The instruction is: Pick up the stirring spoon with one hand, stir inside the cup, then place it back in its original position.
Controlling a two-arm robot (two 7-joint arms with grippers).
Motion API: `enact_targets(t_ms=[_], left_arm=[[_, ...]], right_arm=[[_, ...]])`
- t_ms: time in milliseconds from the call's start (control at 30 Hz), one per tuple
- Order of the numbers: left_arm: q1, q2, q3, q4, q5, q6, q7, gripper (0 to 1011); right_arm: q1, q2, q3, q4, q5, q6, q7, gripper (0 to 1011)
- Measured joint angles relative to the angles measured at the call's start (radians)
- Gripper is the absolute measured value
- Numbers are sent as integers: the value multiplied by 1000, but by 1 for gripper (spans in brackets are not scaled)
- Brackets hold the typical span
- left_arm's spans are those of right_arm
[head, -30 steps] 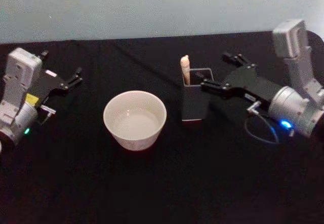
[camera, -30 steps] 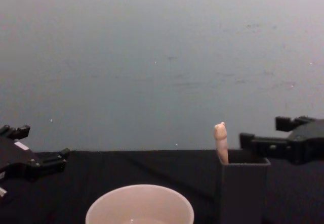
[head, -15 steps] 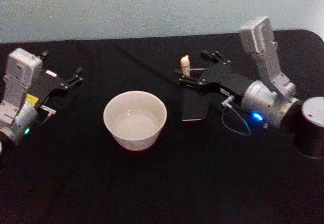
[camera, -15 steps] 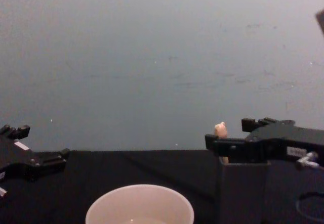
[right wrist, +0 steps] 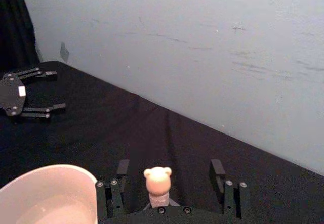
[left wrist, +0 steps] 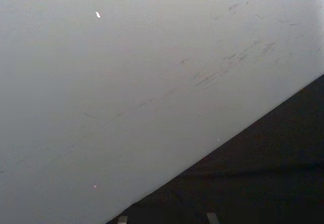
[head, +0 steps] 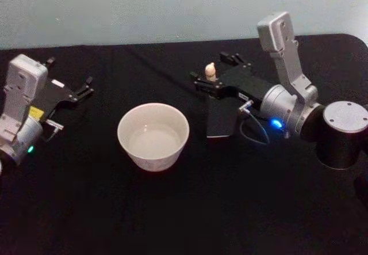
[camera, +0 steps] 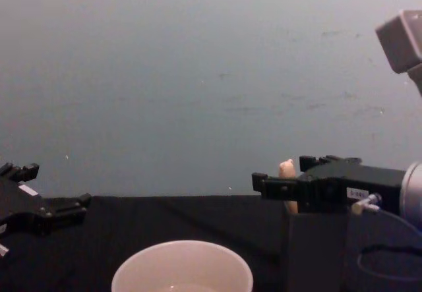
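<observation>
The stirring spoon will show a hidden thin grey stem when I lift it, as only the peach knobbed top (camera: 287,169) is in sight above the dark holder (camera: 317,247).
The stirring spoon (head: 210,71) stands upright in the dark square holder box (head: 219,120), and only its peach knobbed top (right wrist: 158,179) shows above the rim. My right gripper (head: 211,69) hovers over the holder, open, with one finger on each side of the knob (camera: 287,169) and a gap to each. The holder (camera: 315,252) sits just right of the wide cream cup (head: 153,135), which has a pale inside (right wrist: 45,196). My left gripper (head: 70,72) rests open at the far left of the table, away from the cup (camera: 181,269).
A black cloth covers the table (head: 172,209), and a pale wall (camera: 198,74) stands close behind its far edge. A thin cable (head: 253,133) loops under my right wrist. My right arm's dark round joint (head: 344,134) sits at the right.
My right gripper has moved left across the holder and its open fingers now flank the spoon's knob. Spoon, cup and left arm have stayed put.
</observation>
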Motion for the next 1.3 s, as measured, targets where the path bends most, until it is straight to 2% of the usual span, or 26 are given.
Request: enact_targets(t_ms=[700,1100,1233,1300], left_arm=[[0,0,0,0,0,0,0,1001],[0,0,0,0,0,0,0,1001],[0,0,0,0,0,0,0,1001],[0,0,0,0,0,0,0,1001]], right_arm=[[2,-43,23,22,-55,30,14,1000],[1,-41,21,22,-53,29,13,1000],[1,-40,21,22,-53,29,13,941],[1,-40,20,22,-52,29,13,881]])
